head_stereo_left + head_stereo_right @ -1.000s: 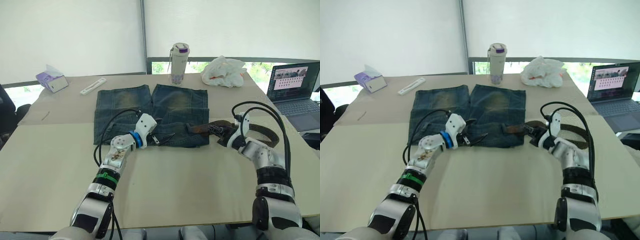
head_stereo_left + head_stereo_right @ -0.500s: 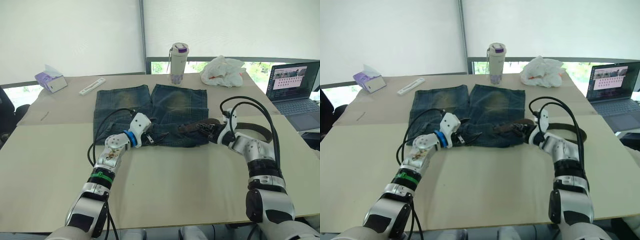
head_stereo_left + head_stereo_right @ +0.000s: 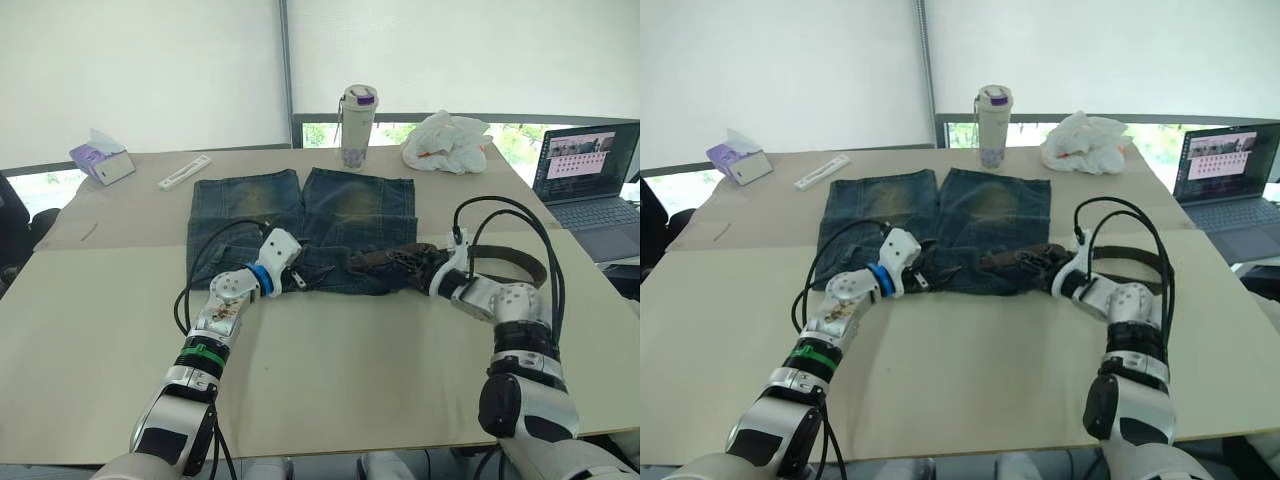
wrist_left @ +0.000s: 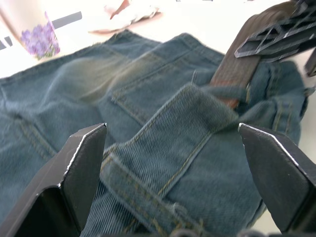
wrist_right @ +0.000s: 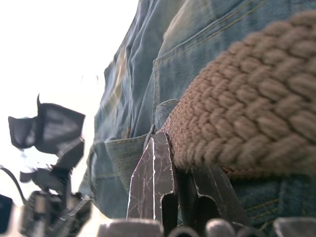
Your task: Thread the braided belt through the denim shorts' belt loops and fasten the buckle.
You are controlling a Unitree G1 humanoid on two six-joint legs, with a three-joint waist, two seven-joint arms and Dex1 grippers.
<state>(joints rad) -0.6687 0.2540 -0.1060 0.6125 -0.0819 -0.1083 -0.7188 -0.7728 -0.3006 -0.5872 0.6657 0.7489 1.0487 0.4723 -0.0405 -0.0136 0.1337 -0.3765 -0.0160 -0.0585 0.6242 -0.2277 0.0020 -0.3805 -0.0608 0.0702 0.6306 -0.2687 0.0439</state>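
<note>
My gripper will make the belt slide through and draw in its curled slack [image 3: 530, 263] when I pull, since the braided belt's end peeks out [image 4: 228, 102] under the further loop.
The denim shorts [image 3: 300, 215] lie flat on the table, waistband toward me. My right gripper [image 3: 422, 264] is shut on the braided belt [image 3: 385, 258], whose end lies along the right half of the waistband. The rest of the belt [image 3: 520, 262] curls on the table to the right. My left gripper [image 3: 305, 277] is open at the middle of the waistband. In the left wrist view its fingers [image 4: 84, 168] stand either side of a belt loop [image 4: 182, 133], and the belt [image 4: 237, 74] reaches toward it under a further loop. The buckle is hidden.
At the back stand a bottle with a purple lid [image 3: 358, 126] and a crumpled white bag [image 3: 447, 142]. A laptop [image 3: 590, 180] sits off the table at the right. A tissue box [image 3: 103, 160] and a white strip [image 3: 186, 172] lie at the back left.
My right gripper has moved left along the waistband, drawing the belt end farther across the shorts. My left gripper has shifted slightly left and settled at the waistband.
</note>
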